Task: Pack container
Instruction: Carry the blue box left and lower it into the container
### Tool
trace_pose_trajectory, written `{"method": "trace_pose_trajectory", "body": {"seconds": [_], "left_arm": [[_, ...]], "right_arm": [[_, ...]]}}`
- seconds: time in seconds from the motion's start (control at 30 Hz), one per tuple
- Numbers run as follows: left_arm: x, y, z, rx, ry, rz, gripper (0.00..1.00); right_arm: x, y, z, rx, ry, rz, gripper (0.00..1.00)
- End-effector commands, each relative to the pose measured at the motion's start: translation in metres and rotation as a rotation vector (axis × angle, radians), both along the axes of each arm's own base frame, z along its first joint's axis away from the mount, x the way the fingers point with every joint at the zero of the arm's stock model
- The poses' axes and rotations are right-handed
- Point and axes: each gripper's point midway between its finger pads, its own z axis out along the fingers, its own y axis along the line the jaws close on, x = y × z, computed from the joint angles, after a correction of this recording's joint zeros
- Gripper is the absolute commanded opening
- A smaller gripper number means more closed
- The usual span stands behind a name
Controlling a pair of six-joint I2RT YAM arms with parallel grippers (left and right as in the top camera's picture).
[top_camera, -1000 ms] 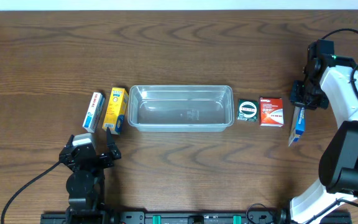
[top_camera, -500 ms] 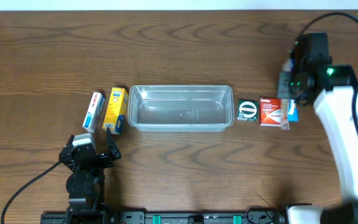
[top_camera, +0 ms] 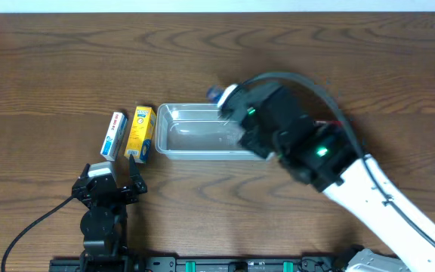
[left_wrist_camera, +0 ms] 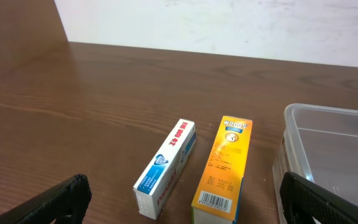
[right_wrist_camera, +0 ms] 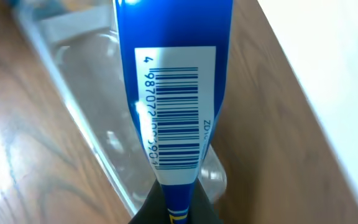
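Note:
The clear container's bottom (top_camera: 202,134) is empty near the blue box (top_camera: 214,94). My right gripper should keep lowering the box inward until it is inside, and then let go.
The clear container (top_camera: 187,130) lies at the table's middle; my right arm (top_camera: 293,140) covers its right half from above. My right gripper (right_wrist_camera: 176,208) is shut on a blue box with a white barcode panel (right_wrist_camera: 174,93) and holds it above the container's far rim (right_wrist_camera: 92,87). In the overhead view only the blue box's tip (top_camera: 214,94) shows, over the container's back edge. My left gripper (top_camera: 115,179) is open and empty, in front of the two boxes left of the container. In the left wrist view the container's corner (left_wrist_camera: 334,140) sits at the right.
A white and blue box (top_camera: 114,134) and a yellow box (top_camera: 140,133) lie side by side just left of the container; the left wrist view shows them too, white (left_wrist_camera: 166,165) and yellow (left_wrist_camera: 225,165). The items right of the container are hidden under my right arm.
My right arm has swung from the table's right side leftward, carrying the blue box over the container's back edge. The left arm has not moved.

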Motion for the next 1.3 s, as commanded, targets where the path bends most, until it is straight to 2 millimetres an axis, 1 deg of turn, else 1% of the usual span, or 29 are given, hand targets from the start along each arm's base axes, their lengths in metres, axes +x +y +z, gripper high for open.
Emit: {"method": "trace_pose_trajectory", "body": {"seconds": [0.0,0.1,0.23,0.33,0.4,0.5,0.57,0.7,0.9,1.07,1.1,1.13,1.17,1.2,1.27], "left_arm": [[0.000,0.001,-0.014,-0.008,0.031,0.008,0.98],[0.000,0.001,-0.014,-0.008,0.031,0.008,0.98],[0.000,0.001,-0.014,-0.008,0.031,0.008,0.98],[0.000,0.001,-0.014,-0.008,0.031,0.008,0.98],[0.000,0.001,-0.014,-0.008,0.031,0.008,0.98],[0.000,0.001,-0.014,-0.008,0.031,0.008,0.98],[0.000,0.001,-0.014,-0.008,0.031,0.008,0.98],[0.000,0.001,-0.014,-0.008,0.031,0.008,0.98],[0.000,0.001,-0.014,-0.008,0.031,0.008,0.98],[0.000,0.001,-0.014,-0.008,0.031,0.008,0.98],[0.000,0.001,-0.014,-0.008,0.031,0.008,0.98],[0.000,0.001,-0.014,-0.008,0.031,0.008,0.98],[0.000,0.001,-0.014,-0.008,0.031,0.008,0.98],[0.000,0.001,-0.014,-0.008,0.031,0.008,0.98],[0.000,0.001,-0.014,-0.008,0.031,0.008,0.98]], "right_arm": [[-0.002,0.020,-0.010,-0.137,-0.071,0.187,0.01],[0.009,0.024,-0.029,-0.220,-0.078,0.224,0.01],[0.034,0.023,-0.053,-0.295,-0.089,0.167,0.01],[0.052,0.019,-0.064,-0.370,-0.132,0.115,0.01],[0.061,0.017,-0.069,-0.411,-0.154,0.096,0.01],[0.064,0.019,-0.079,-0.439,-0.148,0.114,0.01],[0.066,0.016,-0.085,-0.463,-0.137,0.114,0.01],[0.068,0.015,-0.096,-0.460,-0.107,0.122,0.01],[0.064,0.021,-0.102,-0.435,-0.078,0.148,0.01],[0.065,0.020,-0.103,-0.432,-0.074,0.149,0.01],[0.065,0.020,-0.103,-0.432,-0.074,0.148,0.08],[0.065,0.019,-0.103,-0.433,-0.074,0.147,0.32],[0.066,0.018,-0.102,-0.439,-0.079,0.140,0.43],[0.068,0.015,-0.101,-0.452,-0.088,0.127,0.50],[0.073,0.007,-0.097,-0.494,-0.117,0.087,0.56]]}}
